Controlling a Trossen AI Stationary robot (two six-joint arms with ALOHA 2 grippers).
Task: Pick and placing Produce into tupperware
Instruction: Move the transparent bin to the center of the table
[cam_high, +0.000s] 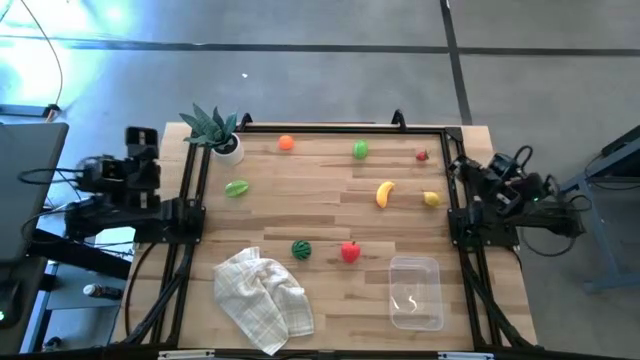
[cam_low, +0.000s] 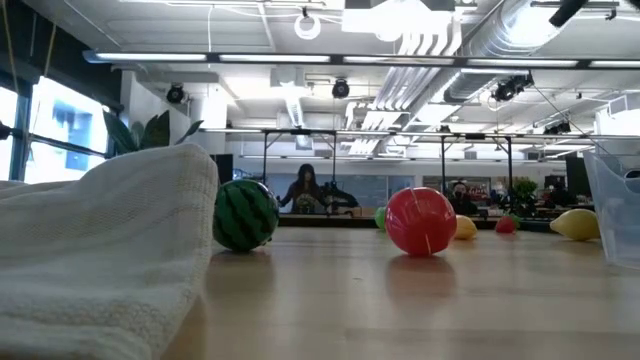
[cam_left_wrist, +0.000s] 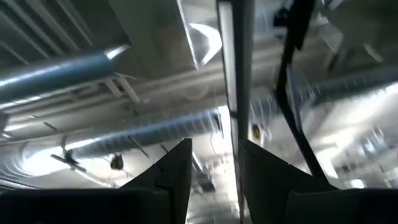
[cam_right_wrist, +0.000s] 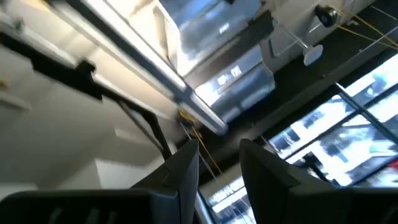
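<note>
The empty tupperware (cam_high: 415, 294) is in the front corner, a long way from my left gripper. Next, my right gripper moves it toward the middle by its rim (cam_high: 414, 259) first.
The produce lies spread over the wooden table: an orange ball (cam_high: 286, 143), a green fruit (cam_high: 360, 150), a small red piece (cam_high: 421, 155), a yellow banana (cam_high: 384, 193), a yellow lemon (cam_high: 431, 198), a green piece (cam_high: 236, 188), a striped melon (cam_high: 301, 250) and a red fruit (cam_high: 349, 252). The clear tupperware (cam_high: 415, 292) stands empty near the front right. My left gripper (cam_left_wrist: 215, 144) is folded back off the table's left edge and points up at the ceiling, its fingers a narrow gap apart. My right gripper (cam_right_wrist: 219, 144), off the right edge, also points up, part open and holding nothing.
A crumpled white checked cloth (cam_high: 265, 298) lies at the front left, close to the melon (cam_low: 245, 214). A spiky green plant in a white pot (cam_high: 218, 132) stands at the far left corner. Black frame rails (cam_high: 190, 215) run along the table's left, right and far sides.
</note>
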